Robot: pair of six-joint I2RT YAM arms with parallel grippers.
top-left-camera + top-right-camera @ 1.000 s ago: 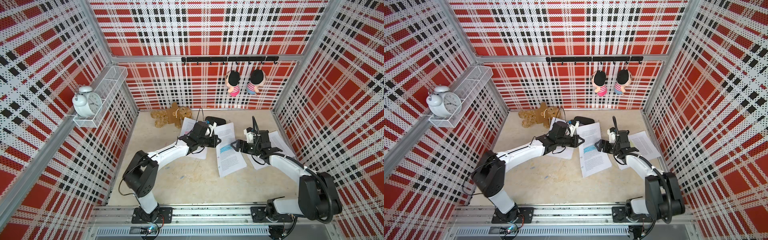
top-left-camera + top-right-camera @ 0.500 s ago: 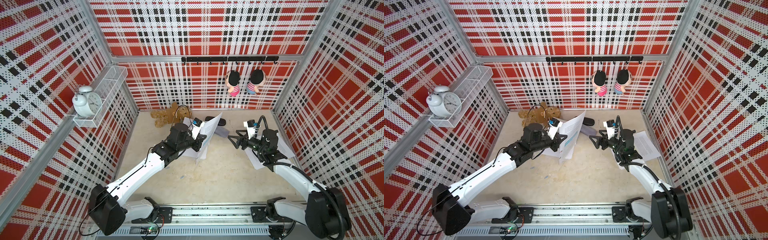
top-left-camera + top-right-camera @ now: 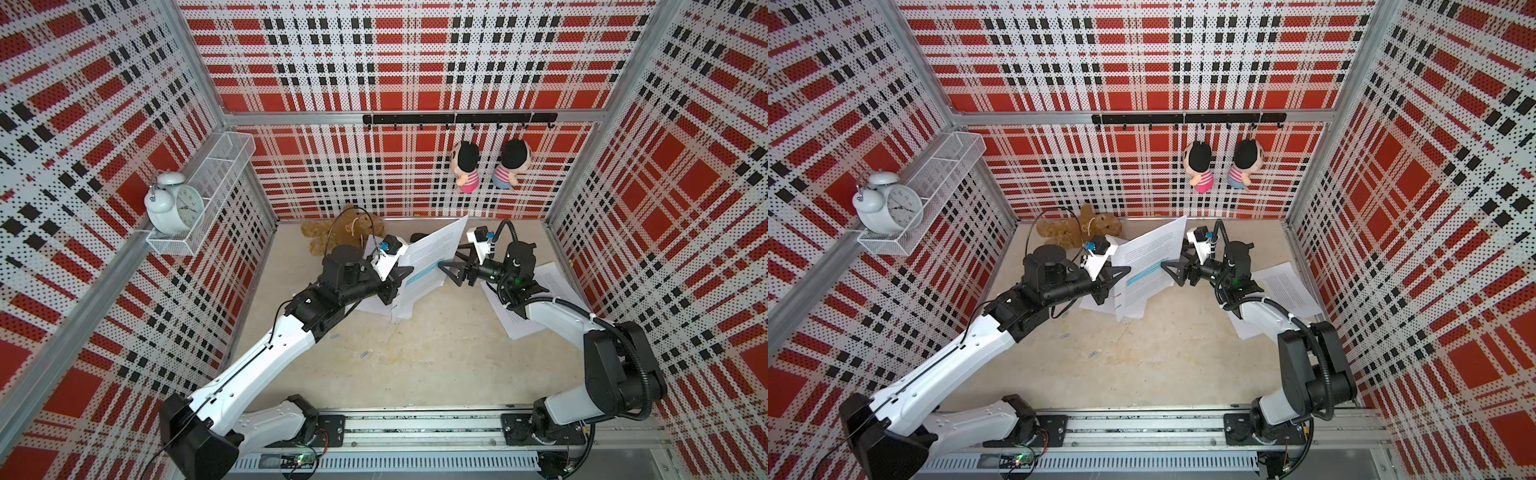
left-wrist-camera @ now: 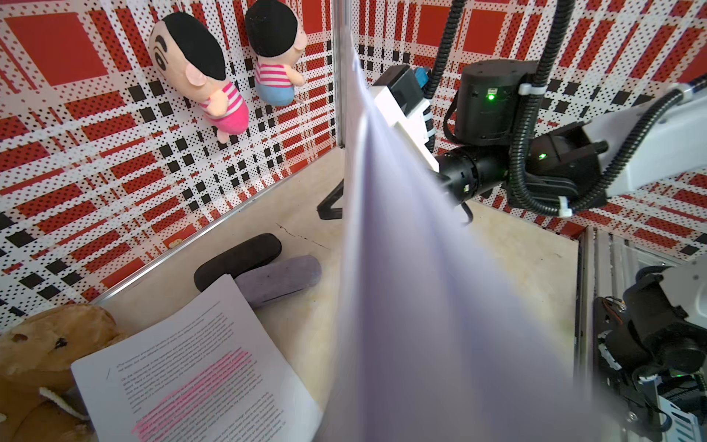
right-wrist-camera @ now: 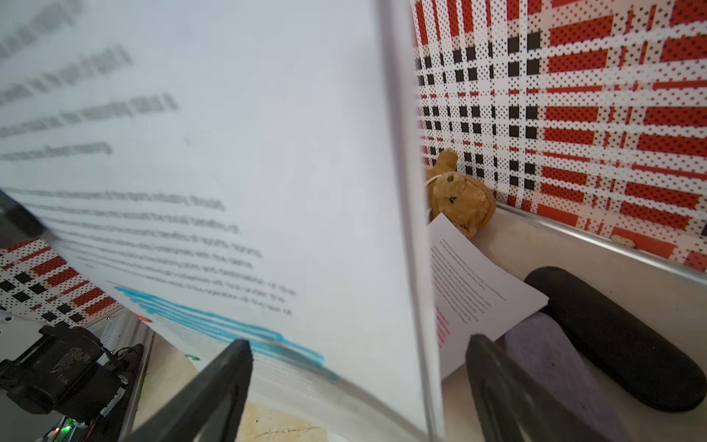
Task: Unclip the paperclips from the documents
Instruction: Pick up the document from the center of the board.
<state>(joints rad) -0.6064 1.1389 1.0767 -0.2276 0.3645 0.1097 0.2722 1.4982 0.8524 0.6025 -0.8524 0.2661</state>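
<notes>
The blue-highlighted document's edge (image 3: 461, 235) runs straight and upright, so the document (image 3: 428, 257) will stay standing and bow gently when I carry it with my right gripper.
My left gripper (image 3: 395, 286) is shut on the left edge of the blue-highlighted document (image 3: 432, 257) (image 3: 1148, 257), which stands lifted off the table. My right gripper (image 3: 451, 264) (image 5: 359, 394) is open, and that document's (image 5: 229, 191) right edge passes between its fingers (image 5: 214, 394). Small red (image 3: 1118, 296) and green (image 3: 1119, 306) paperclips sit on its lower left edge. The pink-highlighted document (image 4: 191, 367) lies flat under my left arm. A third document (image 3: 552, 286) lies under my right arm. Loose paperclips (image 3: 364, 354) (image 3: 332, 336) lie on the table.
A teddy bear (image 3: 336, 232) lies at the back left. A black case (image 4: 237, 260) and a grey case (image 4: 279, 279) lie by the back wall. Two dolls (image 3: 465, 166) hang on the wall. An alarm clock (image 3: 174, 203) sits in a wire shelf.
My left gripper has raised the blue-highlighted document from flat on the table to standing. My right gripper has risen from the table to the sheet's right edge.
</notes>
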